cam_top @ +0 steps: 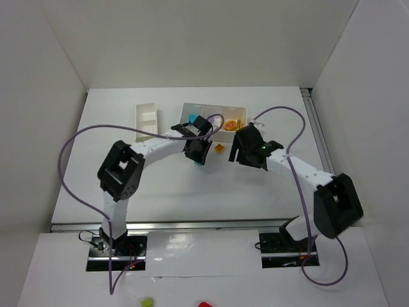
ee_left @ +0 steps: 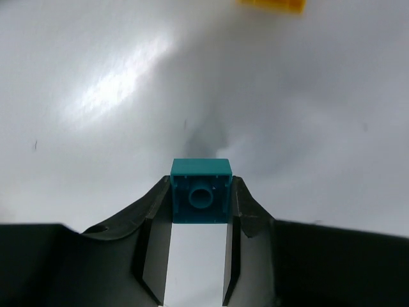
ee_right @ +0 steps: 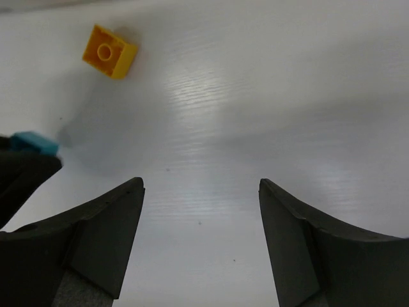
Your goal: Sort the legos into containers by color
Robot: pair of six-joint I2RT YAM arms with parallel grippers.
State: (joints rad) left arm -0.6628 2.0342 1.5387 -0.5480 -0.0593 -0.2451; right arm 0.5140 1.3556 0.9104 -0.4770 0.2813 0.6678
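My left gripper should take the teal brick it is carrying to the teal pieces in the long white tray, because the narrow white tray holds lime pieces.
My left gripper is shut on a teal brick, gripped between both fingertips just above the table. In the top view it sits mid-table in front of the long white tray, which holds teal and orange pieces. A yellow-orange brick lies on the table between my grippers; it shows in the right wrist view and at the top edge of the left wrist view. My right gripper is open and empty over bare table, right of that brick. The teal brick also shows at the left of the right wrist view.
The smaller narrow white tray stands at the back left. White walls enclose the table on three sides. A lime piece and a red piece lie off the table at the bottom edge.
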